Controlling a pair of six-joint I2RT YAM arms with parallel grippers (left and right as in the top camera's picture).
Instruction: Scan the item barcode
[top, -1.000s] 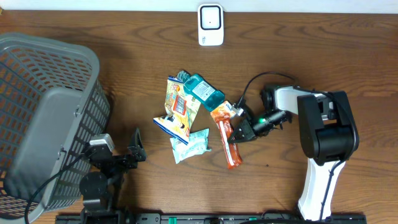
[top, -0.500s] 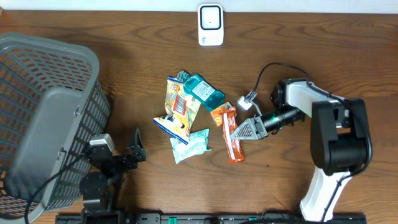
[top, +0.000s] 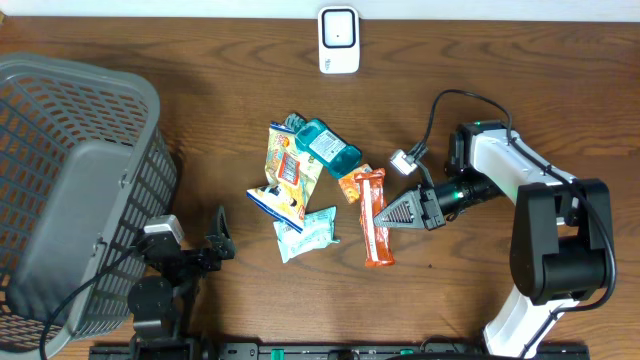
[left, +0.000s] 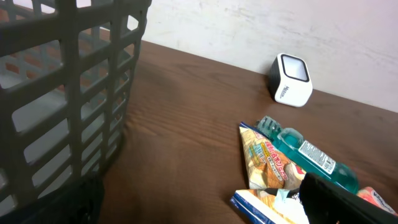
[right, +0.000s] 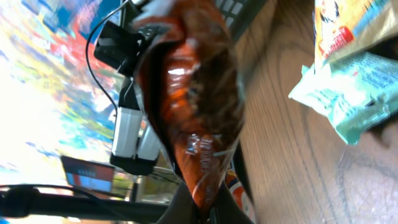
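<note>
My right gripper is pinching the orange snack packet by its side edge (top: 381, 224), so I should set it across the teal bottle (top: 332, 147) and regrip it before scanning.
A long orange snack packet (top: 376, 225) lies lengthwise right of the pile, and my right gripper (top: 383, 214) is shut on its edge from the right. The right wrist view shows the crinkled packet (right: 193, 106) pinched between the two fingertips of that gripper (right: 208, 210). At the table's far edge stands the white barcode scanner (top: 339, 40), also visible in the left wrist view (left: 291, 79). My left gripper (top: 218, 246) rests open and empty at the near left, beside the basket, with nothing between its fingers (left: 199, 211).
A grey mesh basket (top: 60, 110) fills the left side. The pile holds a teal bottle (top: 325, 143), a yellow chip bag (top: 290, 165), a small orange packet (top: 278, 203) and a pale teal packet (top: 310, 232). A cable loops above the right arm (top: 440, 105).
My right arm has swung to the right and its gripper has turned, dragging the orange packet slightly right and straighter. The left arm has stayed still.
</note>
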